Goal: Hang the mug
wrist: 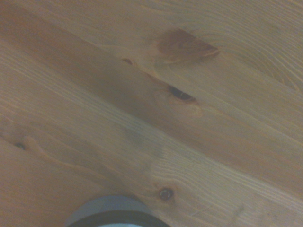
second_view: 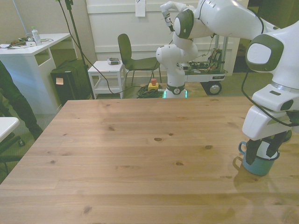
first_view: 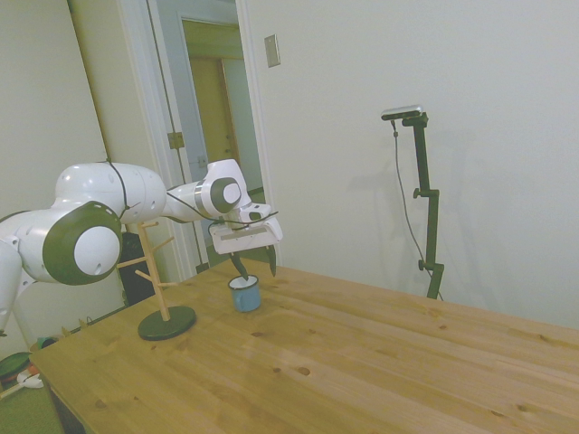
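Observation:
The light-blue mug [first_view: 245, 298] will hang at a tilt when I lift it, because my gripper's fingers straddle one side of the mug's rim [first_view: 257, 281].
The light-blue mug [first_view: 244, 296] stands upright on the wooden table [first_view: 362, 353], white inside showing. In the front view the mug [second_view: 258, 163] sits near the front view's right edge, its handle toward the front view's left. My gripper [first_view: 255, 267] hangs open just above it. In the front view the gripper [second_view: 261, 150] has its dark fingers [second_view: 251, 151] down at rim height, one near each side of the mug, holding nothing. The wrist view shows mostly table, with only a blurred arc of the mug's dark rim [wrist: 113, 213] at the edge.
A wooden mug tree [first_view: 159, 271] with pegs on a dark round base stands on the table in the side view, to the left of the mug. Beyond the table are a chair [second_view: 131, 58], a white desk [second_view: 32, 51] and a person's dark-clothed body [second_view: 11, 98].

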Available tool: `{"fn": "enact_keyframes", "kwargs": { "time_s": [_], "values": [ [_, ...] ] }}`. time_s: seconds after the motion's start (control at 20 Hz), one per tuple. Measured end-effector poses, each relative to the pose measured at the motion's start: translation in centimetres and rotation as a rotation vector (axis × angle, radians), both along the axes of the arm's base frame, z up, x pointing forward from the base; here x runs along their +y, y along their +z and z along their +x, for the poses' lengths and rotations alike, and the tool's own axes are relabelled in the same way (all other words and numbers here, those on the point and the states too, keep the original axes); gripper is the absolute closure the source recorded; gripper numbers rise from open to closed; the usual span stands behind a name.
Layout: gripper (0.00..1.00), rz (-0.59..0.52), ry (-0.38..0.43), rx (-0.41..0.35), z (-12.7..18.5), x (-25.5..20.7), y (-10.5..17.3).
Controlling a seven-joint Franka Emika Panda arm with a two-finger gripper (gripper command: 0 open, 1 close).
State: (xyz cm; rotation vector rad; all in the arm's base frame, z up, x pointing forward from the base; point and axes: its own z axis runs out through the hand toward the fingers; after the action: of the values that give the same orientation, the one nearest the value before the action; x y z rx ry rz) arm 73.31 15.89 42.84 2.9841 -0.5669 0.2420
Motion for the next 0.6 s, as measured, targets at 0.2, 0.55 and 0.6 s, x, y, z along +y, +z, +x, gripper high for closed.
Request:
{"fn": "enact_keyframes", "kwargs": {
  "time_s": [0.2, 0.55, 0.6],
  "values": [
    [0.0, -0.006, -0.004, 0.015, 0.5, -0.1, -1.1],
    [1.0, -0.014, -0.009, 0.029, 0.8, -0.3, -2.5],
    [1.0, -0.014, -0.008, 0.031, 0.8, -0.3, -2.7]
  ]
}}
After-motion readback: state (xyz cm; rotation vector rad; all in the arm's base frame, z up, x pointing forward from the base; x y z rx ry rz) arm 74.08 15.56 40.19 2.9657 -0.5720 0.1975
